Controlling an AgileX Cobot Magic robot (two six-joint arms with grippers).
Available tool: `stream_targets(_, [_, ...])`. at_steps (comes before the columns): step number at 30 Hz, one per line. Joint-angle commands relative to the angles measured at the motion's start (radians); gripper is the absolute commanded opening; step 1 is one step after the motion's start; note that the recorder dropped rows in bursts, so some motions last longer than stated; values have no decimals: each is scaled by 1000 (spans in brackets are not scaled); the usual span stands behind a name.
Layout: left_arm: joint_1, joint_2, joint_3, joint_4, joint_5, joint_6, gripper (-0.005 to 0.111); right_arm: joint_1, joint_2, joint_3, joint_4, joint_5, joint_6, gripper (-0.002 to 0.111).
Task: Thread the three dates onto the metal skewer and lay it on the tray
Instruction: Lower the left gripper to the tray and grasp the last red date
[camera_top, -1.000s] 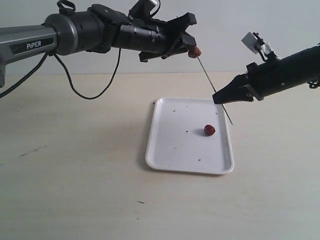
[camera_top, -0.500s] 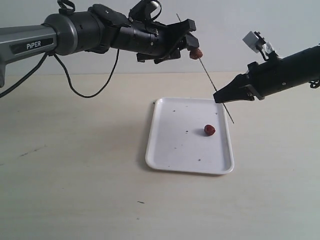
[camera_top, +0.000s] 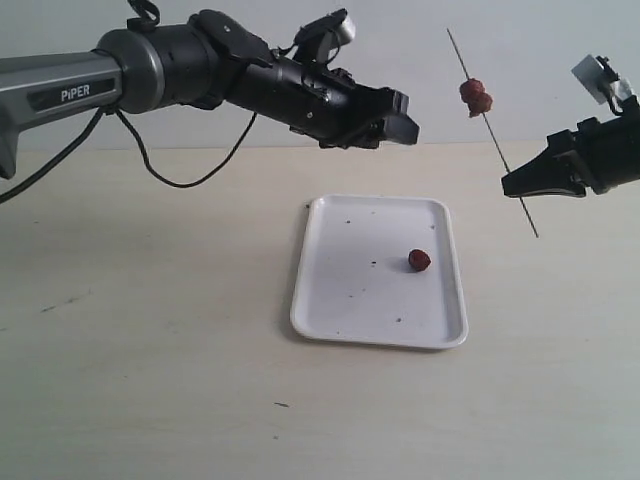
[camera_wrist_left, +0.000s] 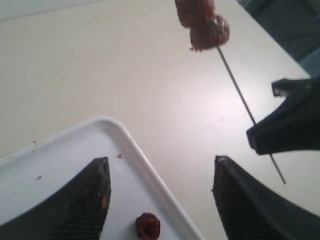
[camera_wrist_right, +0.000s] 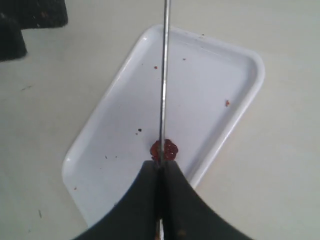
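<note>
My left gripper is open above the last date (camera_top: 419, 260), which lies clear of the tray's side (camera_top: 453, 256), so it should keep going down until its fingers surround the date, then close.
My right gripper (camera_top: 508, 187) (camera_wrist_right: 161, 166) is shut on the thin metal skewer (camera_top: 497, 140) (camera_wrist_right: 163, 80) (camera_wrist_left: 240, 96), holding it slanted in the air to the right of the tray. Two dates (camera_top: 475, 96) (camera_wrist_left: 202, 21) sit threaded on its upper part. A third date (camera_top: 419, 260) (camera_wrist_left: 148, 226) (camera_wrist_right: 164, 149) lies on the white tray (camera_top: 340, 300) (camera_wrist_left: 60, 165) (camera_wrist_right: 220, 65). My left gripper (camera_top: 405, 118) (camera_wrist_left: 159, 165) is open and empty, hovering above the tray's far edge, left of the skewer.
Everything rests on a pale tabletop (camera_top: 150, 330). A black cable (camera_top: 170, 185) hangs in a loop under the left arm, clear of the table.
The left gripper let go of the date on the skewer and opened. The right gripper carried the skewer, now with two dates, to the right and away from the tray.
</note>
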Motion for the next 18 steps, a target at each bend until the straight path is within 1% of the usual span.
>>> stream_targets(1, [-78,-2,-5,169,16,-67,60,-3,-12,-1,37,59,-11,0])
stream_targets(3, [-119,-2,-17,270,16,-87,60,-3,-12,-1,37,62,-11,0])
stream_targets(4, [-144,-2,-26,349,13,-104,60,-3,-12,-1,35,62,-11,0])
stream_targets(6, [-187,-2,-45,524,-1,-189,60,-3,-12,-1,31,62,-11,0])
stream_targets(8, [-231,2,-72,746,-6,-274,60,-3,-12,-1,28,66,-11,0])
stream_targets(9, [-250,7,-81,844,-6,-273,60,-3,-12,-1,26,66,-11,0])
stream_targets(10, [-265,7,-87,924,-6,-246,60,-3,-12,-1,26,66,-11,0])
stream_targets(12, [-291,15,-87,1024,-4,-107,60,-3,-12,-1,21,66,-11,0])
stream_targets(15, [-308,36,-87,1050,-2,118,60,-3,-12,-1,-1,66,-13,0])
stream_targets(18, [-318,66,-87,1048,-2,290,60,-7,-10,-1,-43,66,-7,0])
